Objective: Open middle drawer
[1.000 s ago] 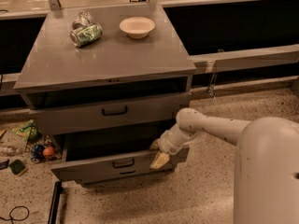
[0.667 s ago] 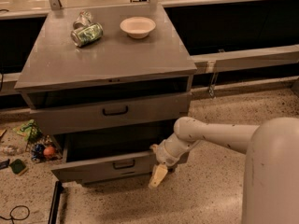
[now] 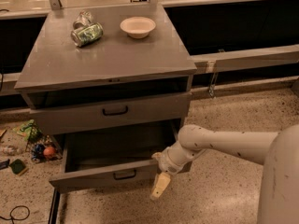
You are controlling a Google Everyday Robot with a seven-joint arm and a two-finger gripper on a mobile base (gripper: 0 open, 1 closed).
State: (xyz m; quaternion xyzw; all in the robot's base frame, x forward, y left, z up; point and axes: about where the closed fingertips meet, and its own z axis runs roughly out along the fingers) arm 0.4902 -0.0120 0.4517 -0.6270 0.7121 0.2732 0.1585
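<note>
The robot's gripper is hanging outside the partly open middle drawer's front, so it should rise over that front, reach inside the drawer and push it further open.
The middle drawer is a wide, shallow grey drawer with a small black centre handle. It stands pulled well out of the grey cabinet, and its dark inside shows. My gripper hangs pointing down just in front of and below the right end of the drawer's front, to the right of the handle. It holds nothing that I can see. The white arm reaches in from the right.
The drawer above, with a black handle, stands slightly out. On the cabinet top lie a crushed green can and a white bowl. Litter and small objects lie on the floor to the left. A dark counter wall runs behind.
My gripper has moved from the right end of the middle drawer's front to just in front of it and tilted downward. The drawer is pulled out further than before.
</note>
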